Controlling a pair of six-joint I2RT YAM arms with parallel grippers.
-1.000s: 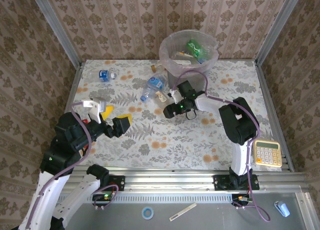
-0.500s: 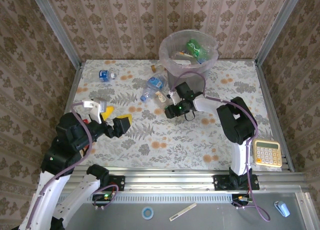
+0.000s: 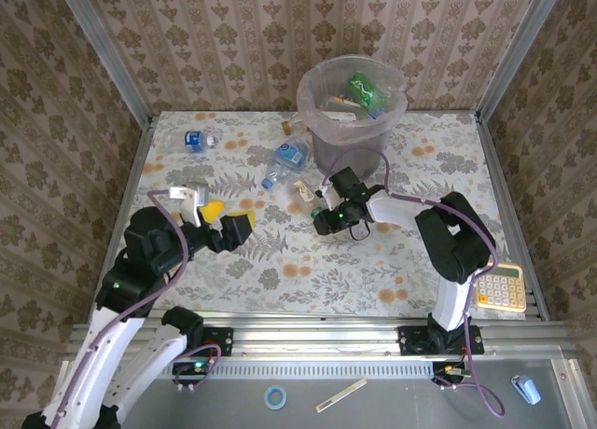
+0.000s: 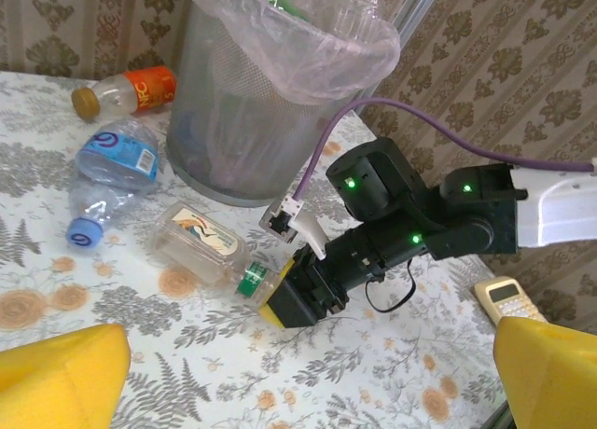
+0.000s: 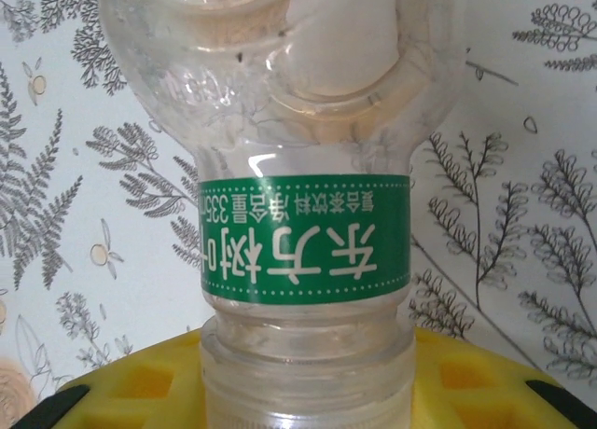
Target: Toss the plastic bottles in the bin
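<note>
My right gripper is about to pass the small clear plastic bottle to my left gripper; only after that will it go into the grey bin (image 3: 362,97), where it will stay on top of the other trash.
A small clear plastic bottle (image 5: 308,149) with a green neck band lies on the table beside the bin. Its picture label shows in the left wrist view (image 4: 201,245). My right gripper (image 3: 319,213) is shut on its neck, and the yellow pads (image 5: 121,392) press against both sides. The grey bin (image 3: 322,121) with its pinkish bag stands at the back and holds several bottles, one of them green (image 3: 368,89). My left gripper (image 3: 225,218) hovers open over the table's left side with nothing between its yellow fingers (image 4: 56,373).
A blue-labelled bottle (image 3: 287,159) and an orange-labelled one (image 3: 294,124) lie left of the bin. Another blue-labelled bottle (image 3: 191,140) is at the far left. A yellow calculator (image 3: 497,284) rests at the right near edge. Walls enclose the table.
My right gripper has shut on the bottle's neck and drawn slightly nearer. My left arm has shifted right and forward, still open.
</note>
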